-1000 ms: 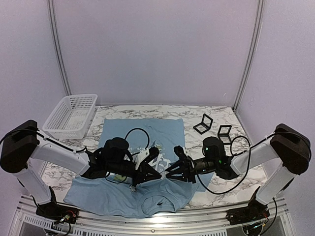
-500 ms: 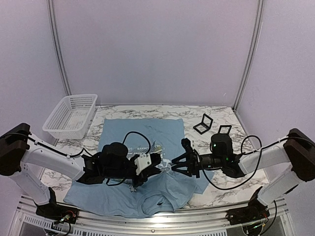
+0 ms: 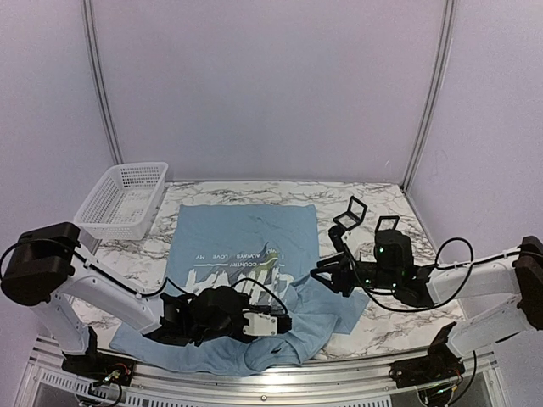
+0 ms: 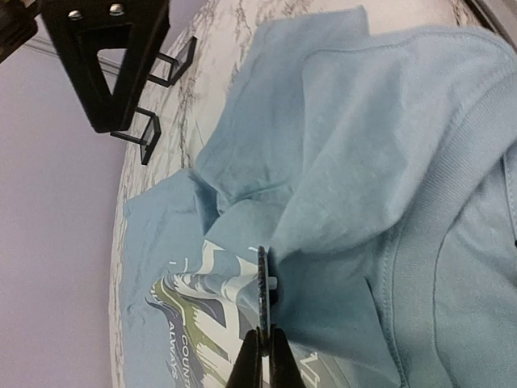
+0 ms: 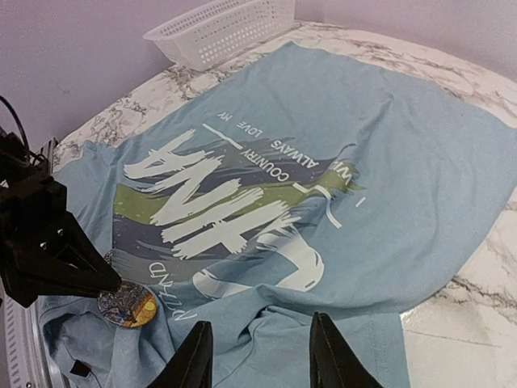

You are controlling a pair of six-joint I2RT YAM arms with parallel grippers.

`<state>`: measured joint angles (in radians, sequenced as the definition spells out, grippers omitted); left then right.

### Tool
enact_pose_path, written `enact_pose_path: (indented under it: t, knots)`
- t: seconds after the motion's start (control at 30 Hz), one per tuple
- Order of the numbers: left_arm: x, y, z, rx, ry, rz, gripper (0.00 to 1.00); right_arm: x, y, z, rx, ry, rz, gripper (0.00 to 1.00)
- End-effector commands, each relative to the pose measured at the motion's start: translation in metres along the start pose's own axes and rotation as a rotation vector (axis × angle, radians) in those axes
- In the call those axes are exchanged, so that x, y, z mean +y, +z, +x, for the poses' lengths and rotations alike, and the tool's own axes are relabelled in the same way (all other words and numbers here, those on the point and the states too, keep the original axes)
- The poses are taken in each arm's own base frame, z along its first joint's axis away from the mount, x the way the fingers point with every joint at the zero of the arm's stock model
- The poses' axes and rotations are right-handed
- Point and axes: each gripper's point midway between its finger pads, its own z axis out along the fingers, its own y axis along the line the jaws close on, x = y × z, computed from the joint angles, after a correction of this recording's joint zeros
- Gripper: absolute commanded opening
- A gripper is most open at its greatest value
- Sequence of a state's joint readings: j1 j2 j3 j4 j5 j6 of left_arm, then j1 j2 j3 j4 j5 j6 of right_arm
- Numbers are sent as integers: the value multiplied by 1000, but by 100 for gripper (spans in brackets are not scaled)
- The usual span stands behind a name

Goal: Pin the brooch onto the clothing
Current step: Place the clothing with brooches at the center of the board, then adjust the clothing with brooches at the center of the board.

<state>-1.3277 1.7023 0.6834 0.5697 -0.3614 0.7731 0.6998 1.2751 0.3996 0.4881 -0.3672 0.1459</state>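
The inner end of the T-shirt's sleeve [image 3: 344,316] has a loose fold [image 3: 294,299] lying over it, so the sleeve will slide outward and spread out flat when I pull it.
The light blue T-shirt [image 3: 246,229] lies on the table, its near half bunched in folds, with the white lettering showing in the right wrist view [image 5: 202,194]. My left gripper [image 4: 265,343] is shut on the brooch [image 4: 262,283], a thin disc seen edge-on and pressed against a raised fold of the shirt [image 4: 363,186]. In the right wrist view the brooch [image 5: 128,305] shows a dark and gold face on the fabric at the left gripper's black tips. My right gripper [image 5: 262,356] is open and empty above the shirt, apart from the brooch. The top view shows the left gripper [image 3: 284,320] and the right gripper [image 3: 325,273].
A white mesh basket [image 3: 123,199] stands at the back left of the marble table [image 3: 373,195]. Two small open black cases [image 3: 349,214] [image 3: 387,227] stand right of the shirt, just behind the right arm.
My left gripper has moved down toward the table. My right gripper has drawn back to the right and stands apart from the left one.
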Motion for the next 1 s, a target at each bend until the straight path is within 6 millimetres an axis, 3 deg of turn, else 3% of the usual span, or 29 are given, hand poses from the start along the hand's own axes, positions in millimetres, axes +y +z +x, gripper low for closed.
enact_pose_path:
  t: [0.0,0.07,0.13,0.2,0.3,0.4,0.5,0.57,0.67,0.8,0.97]
  knots:
    - [-14,8,14,115,182,-20,1,-18,1,16,71,121,94,36]
    - [-22,11,17,147,229,-22,11,-23,1,23,95,146,120,36]
    - [-19,13,16,173,231,-55,31,-30,2,31,126,168,162,37]
    - [-10,8,9,163,185,-83,56,-35,5,39,183,189,187,37]
    - [6,-8,-3,131,65,-89,75,-40,9,51,256,226,212,32]
    - [5,-26,-9,107,-68,20,82,-43,9,66,303,278,234,22]
    - [9,-32,4,119,-315,178,84,-46,7,82,353,328,263,10]
    - [36,-20,40,209,-551,112,83,-52,6,96,396,364,302,3]
    - [87,3,121,445,-786,-123,73,-67,1,115,457,409,408,0]
    - [98,31,209,718,-972,-184,66,-85,-12,125,495,453,537,0]
    - [118,53,276,855,-1040,-271,65,-98,-32,136,505,508,668,1]
